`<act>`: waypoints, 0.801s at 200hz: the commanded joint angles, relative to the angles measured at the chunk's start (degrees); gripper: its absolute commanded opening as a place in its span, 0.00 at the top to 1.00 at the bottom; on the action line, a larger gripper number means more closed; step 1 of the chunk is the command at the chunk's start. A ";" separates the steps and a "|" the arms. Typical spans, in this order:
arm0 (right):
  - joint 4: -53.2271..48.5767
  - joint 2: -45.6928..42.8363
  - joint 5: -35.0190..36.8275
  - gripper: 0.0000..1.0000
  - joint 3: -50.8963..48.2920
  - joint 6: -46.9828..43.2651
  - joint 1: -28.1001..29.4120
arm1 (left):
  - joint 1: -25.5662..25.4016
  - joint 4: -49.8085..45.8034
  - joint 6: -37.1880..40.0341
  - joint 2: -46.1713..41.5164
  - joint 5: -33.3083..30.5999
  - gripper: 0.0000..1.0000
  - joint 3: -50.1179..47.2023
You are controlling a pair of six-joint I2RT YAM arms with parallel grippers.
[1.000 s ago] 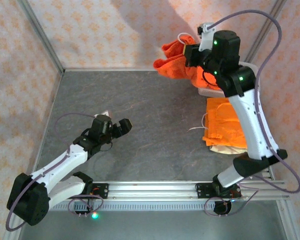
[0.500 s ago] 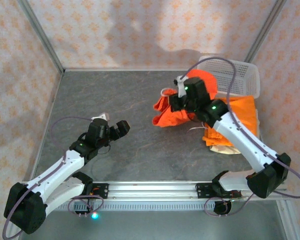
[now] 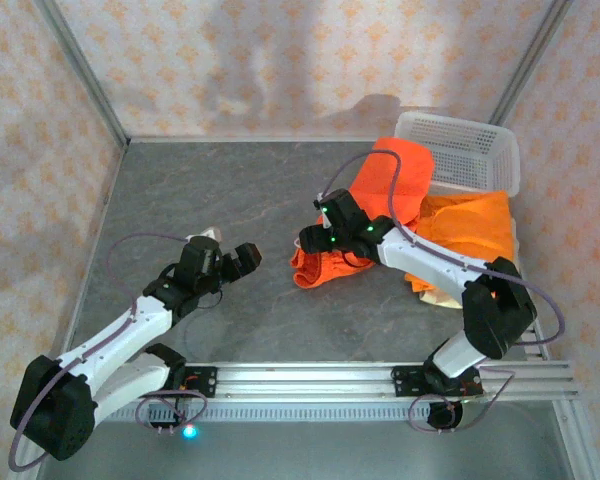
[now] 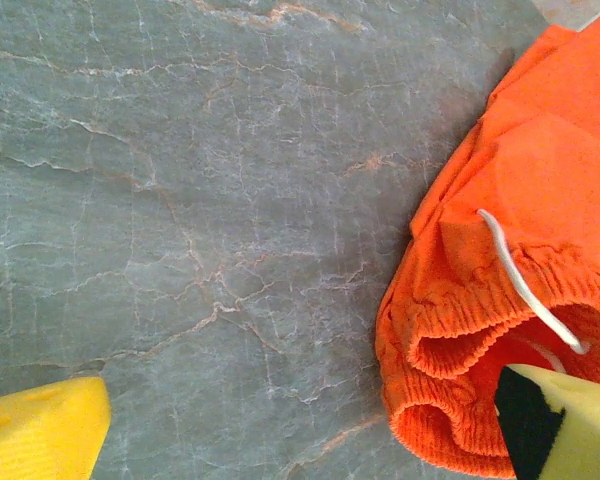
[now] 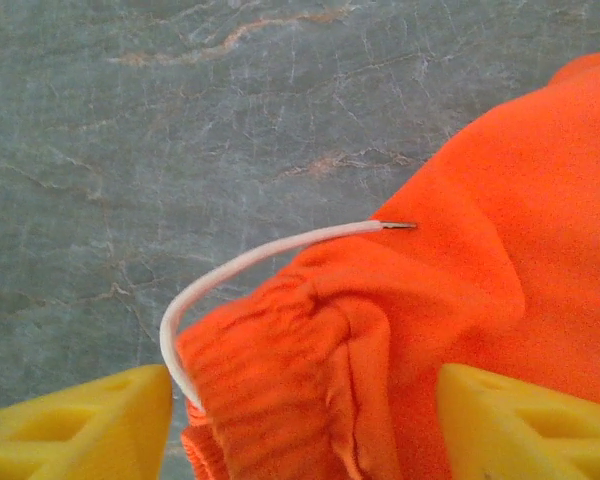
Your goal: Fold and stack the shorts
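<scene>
My gripper will pull the shorts, and the shorts' loose body will spread out while the waistband stays puckered, because tight ridges (image 4: 468, 318) run along the waistband (image 3: 315, 273).
A loose pair of bright orange shorts (image 3: 380, 190) lies crumpled on the grey table, from the basket's front corner to its gathered waistband (image 3: 323, 268) near the middle. My right gripper (image 3: 315, 240) hangs low over that waistband, jaws open, with the waistband (image 5: 310, 380) and a white drawstring (image 5: 250, 262) lying between the yellow fingers (image 5: 75, 425). My left gripper (image 3: 242, 258) is open and empty, a short way left of the shorts. In the left wrist view the waistband (image 4: 460, 370) lies beside the right finger (image 4: 565, 425). Folded orange shorts (image 3: 475, 235) are stacked on a beige pair (image 3: 438, 296) at the right.
A white mesh basket (image 3: 470, 150) stands at the back right corner, against the patterned wall. Metal frame posts run up at the back left and back right. The arms' mounting rail (image 3: 310, 378) lines the near edge.
The right arm swung the orange shorts from high over the basket down onto the middle of the table, and its jaws opened. The left arm barely moved.
</scene>
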 commanded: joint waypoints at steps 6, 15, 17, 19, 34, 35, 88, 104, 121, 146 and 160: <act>1.64 -5.74 2.64 0.19 0.02 0.11 0.14 | 0.04 0.18 -0.04 0.69 0.34 0.00 0.99; 0.96 -8.10 4.38 0.16 -0.48 -0.29 0.13 | 0.06 0.21 0.10 1.21 0.39 0.00 1.27; 0.75 -8.61 4.77 0.15 -0.60 -0.32 0.13 | 0.04 0.21 0.13 1.31 0.43 0.00 1.34; 0.57 -9.26 5.20 0.14 -0.74 -0.42 0.11 | 0.02 0.26 0.20 1.41 0.51 0.00 1.42; -0.77 -13.76 8.56 0.10 -2.18 -0.84 0.05 | -0.10 0.21 0.66 2.31 0.75 0.00 2.14; -0.85 -13.94 8.78 0.10 -2.38 -0.85 0.05 | -0.12 0.21 0.71 2.41 0.79 0.00 2.20; -5.14 -24.97 9.14 0.01 -8.44 1.26 -2.33 | -1.98 2.02 1.92 7.82 3.47 0.00 5.85; -6.95 -25.44 6.70 0.01 -9.05 1.51 -2.32 | -3.60 2.33 2.58 10.56 4.45 0.01 8.02; -8.14 -25.62 4.86 0.01 -9.93 1.60 -2.32 | -4.87 2.28 2.94 14.08 6.79 0.05 10.34; -8.82 -26.88 4.08 0.01 -11.37 1.45 -2.32 | -7.12 2.40 1.90 18.97 9.60 0.11 12.84; -8.36 -28.64 4.94 0.00 -12.42 1.49 -2.32 | -8.64 3.83 -0.02 21.22 10.26 0.14 13.23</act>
